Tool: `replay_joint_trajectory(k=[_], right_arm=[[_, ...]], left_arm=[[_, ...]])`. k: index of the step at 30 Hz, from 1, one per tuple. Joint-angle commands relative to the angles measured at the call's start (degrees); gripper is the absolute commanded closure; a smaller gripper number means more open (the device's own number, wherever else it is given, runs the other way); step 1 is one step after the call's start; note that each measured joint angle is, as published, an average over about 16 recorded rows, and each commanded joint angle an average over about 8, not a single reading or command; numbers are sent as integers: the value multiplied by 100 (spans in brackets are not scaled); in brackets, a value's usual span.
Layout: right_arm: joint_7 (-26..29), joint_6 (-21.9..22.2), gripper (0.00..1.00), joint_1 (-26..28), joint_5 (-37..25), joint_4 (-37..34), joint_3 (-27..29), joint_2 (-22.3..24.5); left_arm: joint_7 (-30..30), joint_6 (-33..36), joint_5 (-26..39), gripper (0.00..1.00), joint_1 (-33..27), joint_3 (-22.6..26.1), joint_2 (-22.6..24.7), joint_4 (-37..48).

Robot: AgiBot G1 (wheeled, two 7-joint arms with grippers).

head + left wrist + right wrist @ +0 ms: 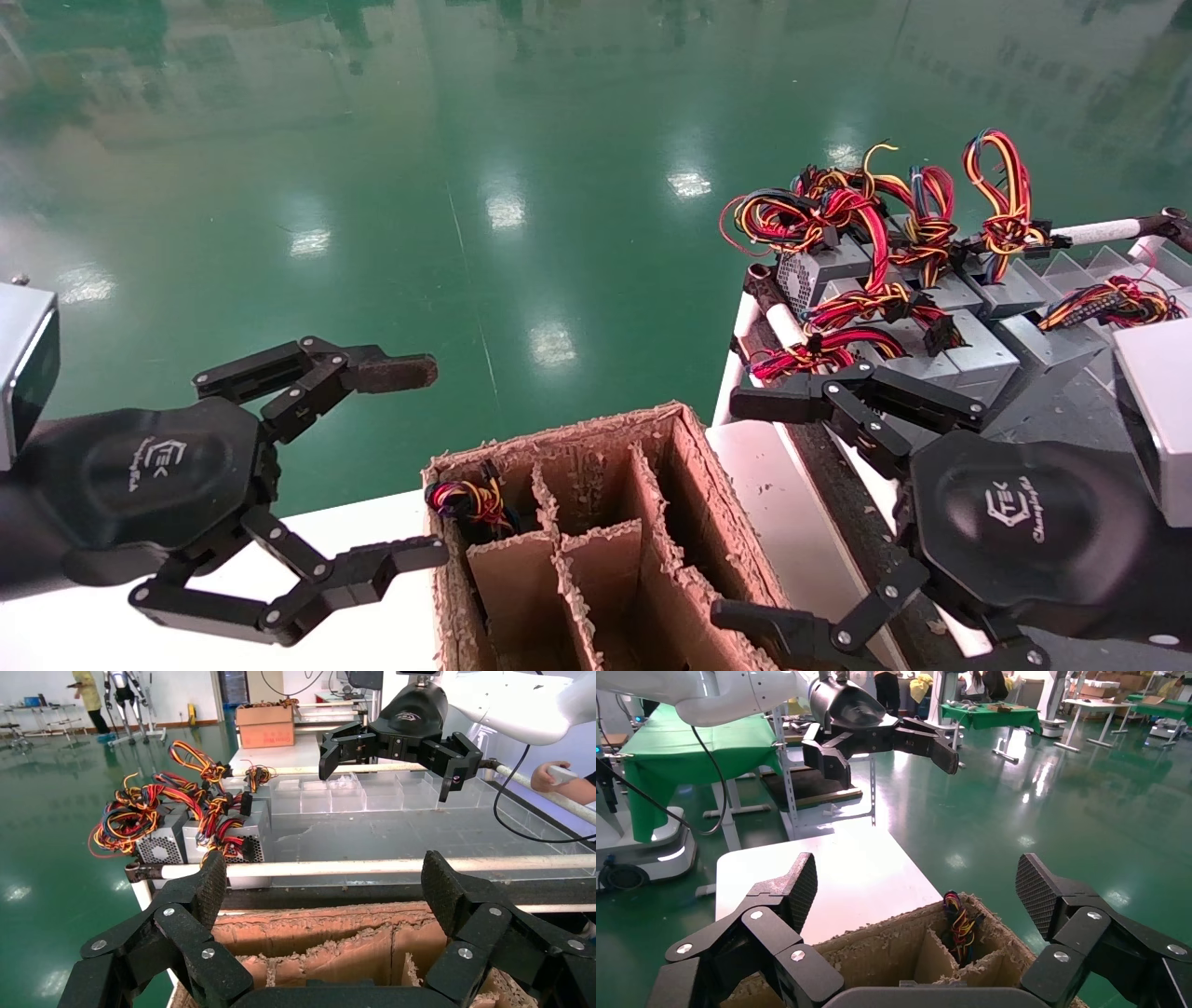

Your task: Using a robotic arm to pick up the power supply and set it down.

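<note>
I expect a hidden power supply to come up hanging under the wire bundle (476, 499) when I lift it, because the bundle sticks out of the box's compartment (511, 509).
Several grey power supplies (968, 359) with red, yellow and black wire bundles lie packed on the rack at the right; the left wrist view shows their honeycomb grilles (163, 851). My right gripper (731, 508) hovers open and empty just in front of them, beside the cardboard box (694, 466). In the right wrist view its jaws (916, 885) stand wide apart above that box. One wire bundle (468, 501) sticks out of the box's far-left compartment (959, 925). My left gripper (414, 463) hangs open and empty to the left of the box, with a worn brownish pad on its far finger.
The box has ragged cardboard dividers (596, 550) forming several compartments and stands on a white table (372, 531). A white rail (365, 867) edges the rack with its clear trays (379, 794). Green floor lies beyond. A person's hand (555, 776) holds something near the rack's far side.
</note>
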Motion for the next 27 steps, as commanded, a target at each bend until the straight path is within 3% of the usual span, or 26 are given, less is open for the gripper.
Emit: replay_joint_trajectory(k=[1,10,11,18,19,27], right_arm=[[0,0,0,0,0,0,0,0],[0,0,0,0,0,0,0,0],[0,0,0,0,0,0,0,0],[0,0,0,0,0,0,0,0],[0,0,0,0,0,0,0,0],[0,0,0,0,0,0,0,0]], left_arm=[[0,0,0,0,0,0,0,0],[0,0,0,0,0,0,0,0],[0,0,0,6,0,0,0,0],[0,0,0,94,0,0,0,0],[0,0,0,100,0,0,0,0],[0,0,0,100,0,0,0,0]])
